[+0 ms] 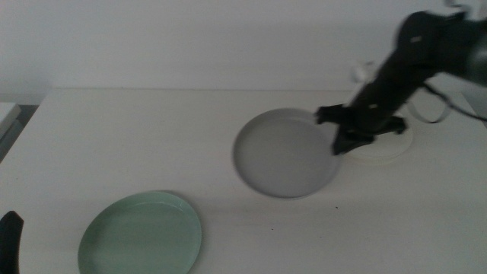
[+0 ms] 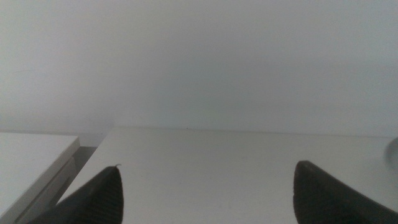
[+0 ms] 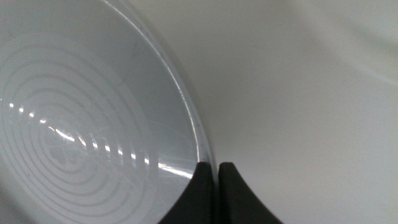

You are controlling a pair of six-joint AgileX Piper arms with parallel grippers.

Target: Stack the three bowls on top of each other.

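Note:
My right gripper keeps lowering the grey plate point(image 1: 285, 154) until its base rests flat, then lets go, because it hangs level over clear tabletop point(image 1: 259, 210) next to the green plate.
The grey plate point(image 1: 285, 152) is in the middle of the table, and my right gripper point(image 1: 339, 131) is shut on its right rim. In the right wrist view the two jaws of that gripper point(image 3: 216, 172) pinch the thin rim of the grey plate point(image 3: 81, 124). The white plate point(image 1: 389, 147) lies just right of it, partly hidden under the right arm. The pale mint green plate point(image 1: 141, 233) rests at the front left. My left gripper point(image 2: 205, 193) waits open at the front left corner point(image 1: 9, 237), holding nothing.
A pale side surface point(image 2: 31, 158) adjoins the table's left edge. Dark cables point(image 1: 437, 106) trail behind the right arm near the back wall. Bare tabletop point(image 1: 137, 129) lies between the plates.

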